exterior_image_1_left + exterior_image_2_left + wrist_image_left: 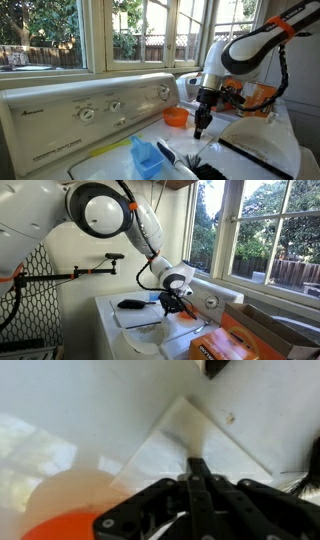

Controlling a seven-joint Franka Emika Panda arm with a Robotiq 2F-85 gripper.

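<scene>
Next, I open my gripper's closed fingers wide, as they are empty over the flat white cloth, then straddle the cloth's middle and pinch up a fold.
My gripper hangs just above the white top of a washing machine, with its fingers pressed together and nothing between them. In the wrist view the fingertips point at a thin white square sheet lying on the washer top. An orange bowl stands right beside the gripper, toward the control panel; it shows blurred at the lower left of the wrist view. In an exterior view the gripper hides most of the bowl.
The washer's control panel with knobs runs along the back under the windows. A blue scoop and a black brush lie toward the front. An orange box and a cardboard box stand nearby.
</scene>
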